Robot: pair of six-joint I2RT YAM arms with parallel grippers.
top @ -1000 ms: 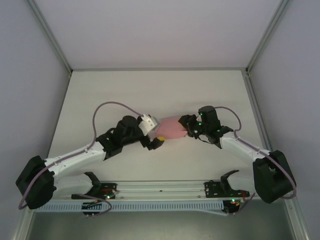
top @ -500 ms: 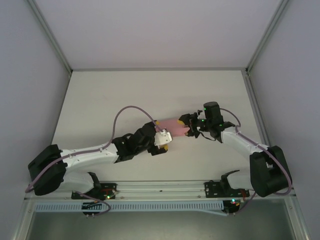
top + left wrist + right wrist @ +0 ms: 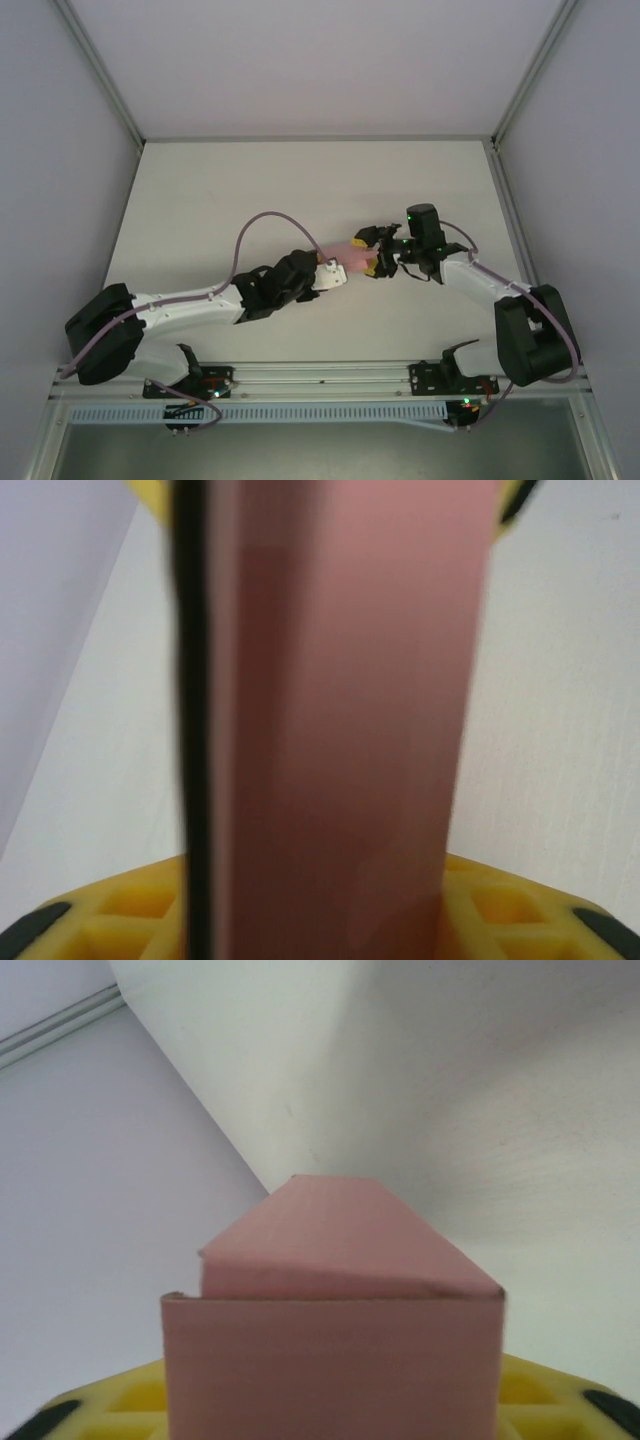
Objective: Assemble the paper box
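My right gripper is across the box's end, and the seam there is gaping. My right gripper should open and pinch the end panel's edge while my left gripper holds the box steady.
The pink paper box is held above the middle of the table between my two grippers. My left gripper is shut on its near-left end. In the left wrist view the box runs upright through the frame, between the yellow fingers. My right gripper is at the box's right end, jaws spread to either side of it. The right wrist view shows the box close up with a tapered flap folded over its far end, above the yellow fingers.
The white table is walled in by pale panels at the left, the right and the back. A metal rail with the arm bases runs along the near edge. The left arm's cable loops above the table.
My left gripper swung in from the left and shut on the box. The right gripper's jaws spread apart at the box's other end. The box stayed about where it was.
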